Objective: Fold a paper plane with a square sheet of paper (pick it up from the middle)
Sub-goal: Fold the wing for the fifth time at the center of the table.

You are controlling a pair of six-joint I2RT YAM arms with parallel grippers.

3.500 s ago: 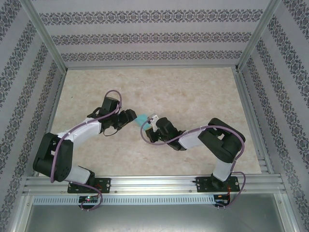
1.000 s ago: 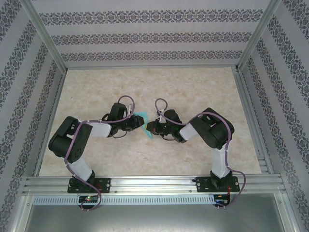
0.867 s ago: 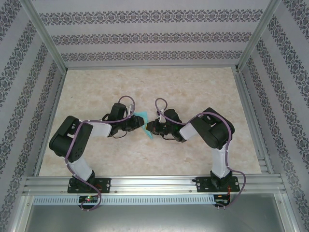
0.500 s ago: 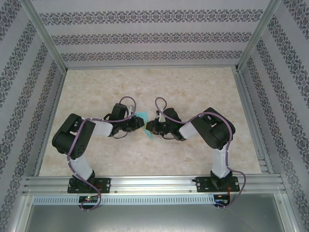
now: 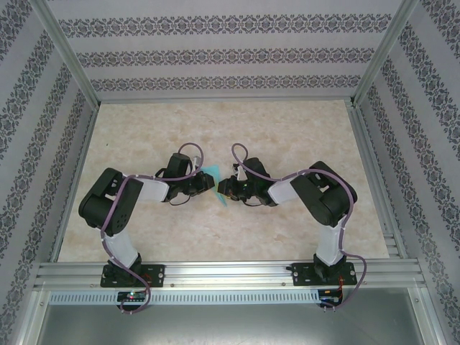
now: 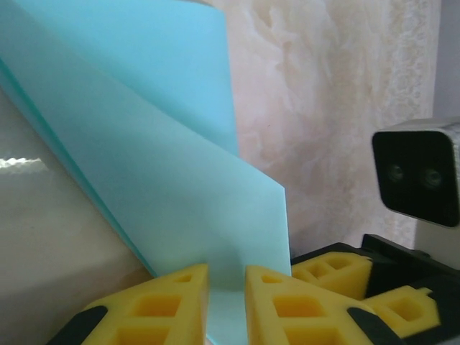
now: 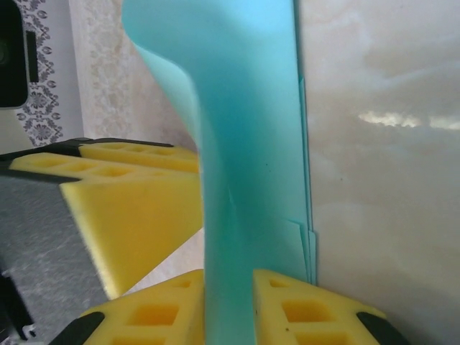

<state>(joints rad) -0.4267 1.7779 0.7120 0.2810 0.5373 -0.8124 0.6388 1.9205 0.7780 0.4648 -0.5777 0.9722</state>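
Note:
The paper's flap stands in a curve where my grippers bunch up. I should grip it with my right gripper nearer the paper's narrow end to straighten it.
The square sheet of paper, light blue and folded into layers, sits at mid-table between the two grippers. My left gripper comes at it from the left and my right gripper from the right, tips nearly meeting. In the left wrist view a broad folded flap of the paper runs down into the narrow gap of my left gripper. In the right wrist view a curved upright flap of the paper passes through the slightly parted jaws of my right gripper.
The marbled tabletop lies bare around the arms, with patterned walls behind and an aluminium rail at the near edge. The right gripper's yellow fingers crowd the left wrist view; a left finger crowds the right.
The left arm has drawn in since the oldest frame, closing on the paper, while the right, already at it, has shifted toward the back. Over the last second the left arm's elbow shifted slightly; the paper stays put.

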